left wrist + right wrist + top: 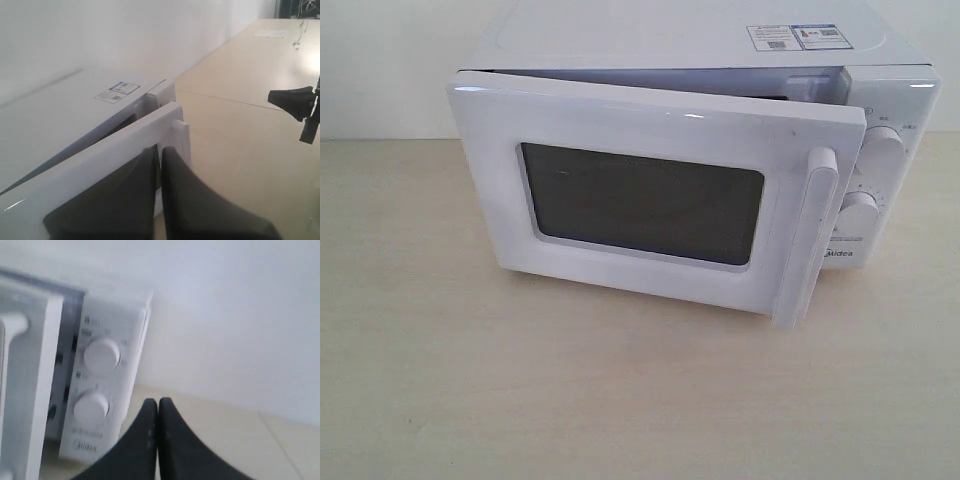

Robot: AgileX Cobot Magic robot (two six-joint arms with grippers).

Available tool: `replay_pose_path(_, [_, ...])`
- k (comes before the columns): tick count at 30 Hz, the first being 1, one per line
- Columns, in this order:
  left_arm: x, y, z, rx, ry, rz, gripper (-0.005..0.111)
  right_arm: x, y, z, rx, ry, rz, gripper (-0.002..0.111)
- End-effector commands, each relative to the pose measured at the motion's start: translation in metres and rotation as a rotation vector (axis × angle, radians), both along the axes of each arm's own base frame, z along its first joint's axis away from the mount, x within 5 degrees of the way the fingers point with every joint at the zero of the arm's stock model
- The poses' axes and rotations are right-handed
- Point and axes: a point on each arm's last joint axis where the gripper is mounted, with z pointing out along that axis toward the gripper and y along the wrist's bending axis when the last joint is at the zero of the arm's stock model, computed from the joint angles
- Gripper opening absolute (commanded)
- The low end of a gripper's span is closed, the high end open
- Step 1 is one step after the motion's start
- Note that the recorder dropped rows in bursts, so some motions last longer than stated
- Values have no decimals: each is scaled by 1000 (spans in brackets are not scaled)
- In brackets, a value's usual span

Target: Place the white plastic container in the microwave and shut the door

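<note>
The robot's right gripper should move around to the door's front beside the handle (782,180) and push the microwave door closed, because the door stands ajar from the dial panel (843,105).
The white microwave (700,40) stands on the table with its door (650,125) ajar, leaving a narrow gap on the handle (808,240) side. The white plastic container is hidden from every view. Neither gripper shows in the exterior view. In the left wrist view my left gripper (160,150) is shut with nothing between its fingers, held back from the door (181,135). My right gripper (158,402) is shut and empty, off to the side of the dial panel (101,354); it also shows in the left wrist view as a dark gripper (294,102).
Two round dials (882,150) (860,212) sit on the microwave's right panel. Stickers (792,37) lie on its top. The light wooden table (520,400) stretches out in front of the door. A white wall (240,315) stands behind the microwave.
</note>
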Motion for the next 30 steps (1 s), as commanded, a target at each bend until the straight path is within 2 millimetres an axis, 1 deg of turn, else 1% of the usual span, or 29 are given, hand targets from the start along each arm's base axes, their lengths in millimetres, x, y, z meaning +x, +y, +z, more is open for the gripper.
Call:
replay_pose_path(1, [-29, 12, -4, -57, -32, -18, 4, -5, 0, 20, 2, -224, 4, 0])
replay_pose_path(3, [-40, 17, -6, -88, -51, -27, 4, -8, 1, 29, 70, -334, 24, 0])
replay_pose_path(5, [-47, 21, -7, -100, -73, -26, 4, -17, 1, 45, 206, -523, 86, 0])
replay_pose_path(7, [-53, 24, -6, -113, -95, -23, 4, -23, 1, 55, 283, -614, 132, 0])
replay_pose_path(8, [-55, 25, -6, -117, -102, -22, 4, -27, 1, 67, 300, -625, 141, 0])
replay_pose_path(9, [-55, 25, -6, -119, -106, -22, 4, -29, 1, 78, 308, -612, 142, 0])
replay_pose_path(11, [-56, 25, -6, -119, -107, -22, 4, -38, 1, 107, 289, -550, 124, 0])
replay_pose_path(13, [-55, 25, -6, -120, -106, -21, 4, -42, -1, 132, 301, -446, 99, 0])
replay_pose_path(15, [-55, 25, -6, -121, -105, -22, 4, -42, -2, 160, 343, -317, 78, 0])
replay_pose_path(17, [-55, 25, -5, -125, -103, -24, 4, -36, -2, 176, 385, -116, 45, 0])
replay_pose_path(20, [-56, 25, -5, -129, -100, -28, 4, -23, 0, 183, 416, 184, 2, 0])
replay_pose_path(22, [-57, 24, -7, -115, -90, -40, 4, -16, 3, 178, 442, 378, -6, 0])
replay_pose_path(24, [-58, 23, -8, -104, -80, -52, 4, -11, 6, 171, 467, 510, 1, 0])
replay_pose_path(27, [-59, 23, -10, -92, -70, -66, 4, -10, 7, 165, 466, 589, -10, 0])
replay_pose_path(30, [-60, 22, -11, -81, -60, -78, 4, -11, 7, 165, 466, 598, -10, 0])
